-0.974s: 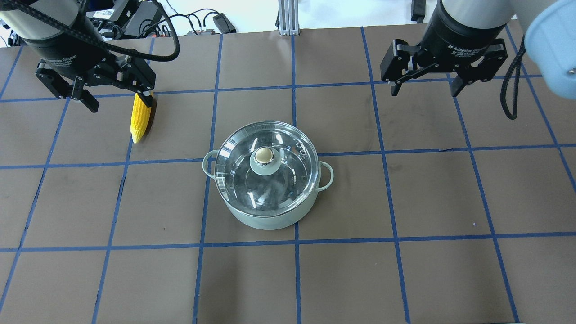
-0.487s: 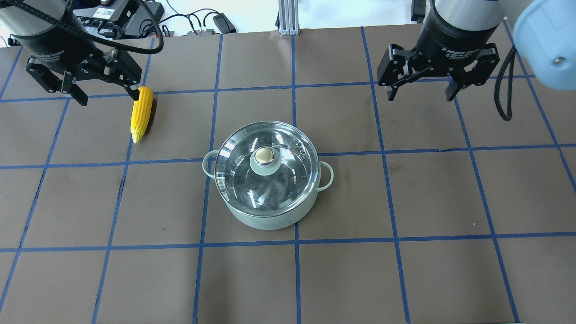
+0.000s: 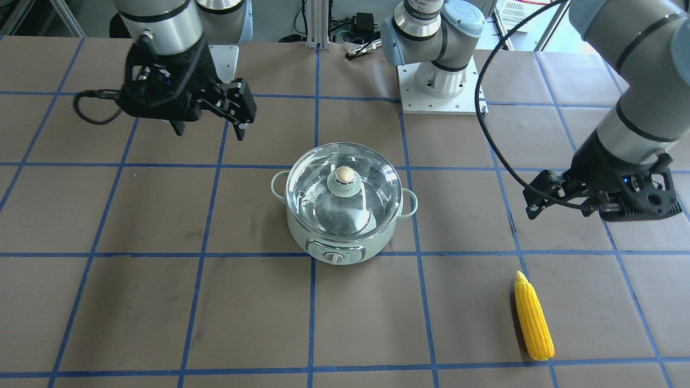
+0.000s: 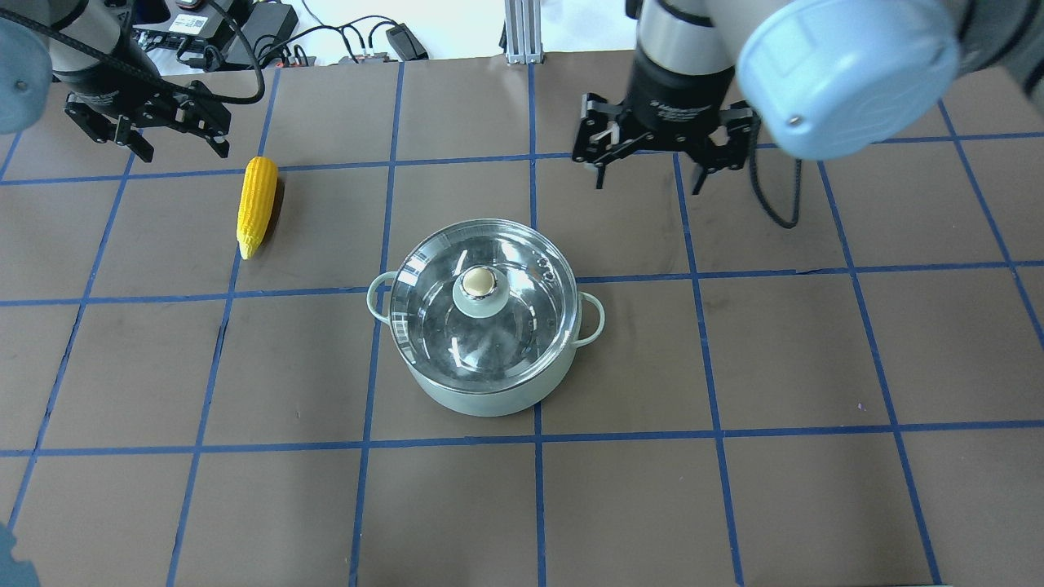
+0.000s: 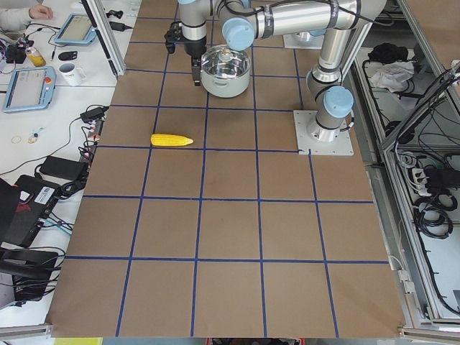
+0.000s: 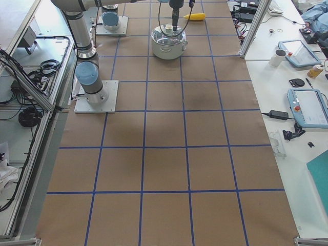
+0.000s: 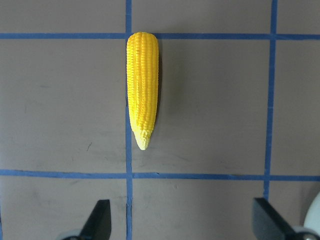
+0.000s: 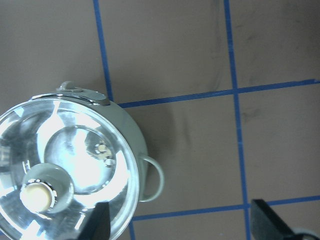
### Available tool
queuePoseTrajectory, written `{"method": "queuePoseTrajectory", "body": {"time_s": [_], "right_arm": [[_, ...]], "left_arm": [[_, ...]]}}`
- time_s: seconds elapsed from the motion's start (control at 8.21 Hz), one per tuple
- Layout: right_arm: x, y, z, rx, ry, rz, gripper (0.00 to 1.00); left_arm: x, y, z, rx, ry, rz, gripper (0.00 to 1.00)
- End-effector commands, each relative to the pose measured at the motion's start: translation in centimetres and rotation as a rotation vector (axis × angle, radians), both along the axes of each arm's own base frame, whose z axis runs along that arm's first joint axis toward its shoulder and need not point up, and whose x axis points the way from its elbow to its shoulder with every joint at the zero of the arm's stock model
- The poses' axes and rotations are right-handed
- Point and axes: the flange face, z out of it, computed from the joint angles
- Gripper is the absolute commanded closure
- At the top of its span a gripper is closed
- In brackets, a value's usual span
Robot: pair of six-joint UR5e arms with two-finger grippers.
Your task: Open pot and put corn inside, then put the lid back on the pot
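The yellow corn (image 3: 535, 317) looks shorter than the width of the pot's round opening (image 3: 344, 191), so I expect the corn to fit all the way inside when I lower it in.
The pale mint-green pot (image 4: 477, 403) stands mid-table with the clear glass lid (image 4: 522, 326) on it, gold-beige knob up. It also shows in the front view (image 3: 302, 237) with its lid (image 3: 372, 196). The yellow corn (image 4: 256, 202) lies on the table to the pot's far left, also in the left wrist view (image 7: 142, 85). My left gripper (image 4: 184, 152) is open and empty, hovering just beyond the corn's blunt end. My right gripper (image 4: 648, 186) is open and empty, above the table beyond the pot to its right. The right wrist view shows the lid (image 8: 75, 165) at lower left.
The brown table (image 4: 734, 505) is marked with blue tape lines. Cables and boxes (image 4: 245, 33) lie past the far edge. The arm base plate (image 3: 442, 91) sits behind the pot. Desks with tablets and a mug (image 5: 68, 72) flank the table.
My left gripper has drawn back from the corn's blunt end toward the far left. My right gripper has swung left toward the pot. Both stayed open; the corn and pot have not moved.
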Motion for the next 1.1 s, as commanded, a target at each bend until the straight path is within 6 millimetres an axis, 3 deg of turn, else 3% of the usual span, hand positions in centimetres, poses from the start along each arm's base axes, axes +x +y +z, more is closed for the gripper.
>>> {"method": "queuePoseTrajectory", "body": {"time_s": [0.0,0.12,0.24,0.37,0.49,0.61,0.85,0.97], "right_arm": [[11.9,-0.1,-6.5,-0.043,-0.032,-0.084,0.0],[14.8,0.1,-8.8,-0.05,-0.03,-0.085,0.0],[16.1,0.2,-10.1,-0.051,-0.029,-0.088,0.0],[16.4,0.0,-10.6,-0.059,-0.033,-0.073,0.0],[16.7,0.2,-11.9,-0.038,-0.024,-0.059,0.0],[17.4,0.8,-12.5,-0.025,-0.016,-0.045,0.0],[17.3,1.1,-13.7,0.0,-0.01,-0.048,0.08],[17.4,1.6,-14.4,0.015,-0.002,-0.042,0.11]], "left_arm": [[1.9,-5.0,-9.0,0.015,0.002,-0.019,0.0],[2.5,-6.7,-12.2,0.008,-0.002,-0.022,0.0],[2.7,-7.2,-13.7,0.019,-0.001,-0.03,0.0],[3.7,-7.5,-15.1,0.035,0.005,-0.019,0.0],[6.0,-8.0,-17.1,0.038,0.01,0.008,0.0],[7.0,-8.4,-19.6,0.056,0.014,0.011,0.0],[7.3,-9.1,-22.5,0.049,0.014,0.017,0.0],[7.1,-9.1,-22.6,0.048,0.02,0.026,0.0]]}}
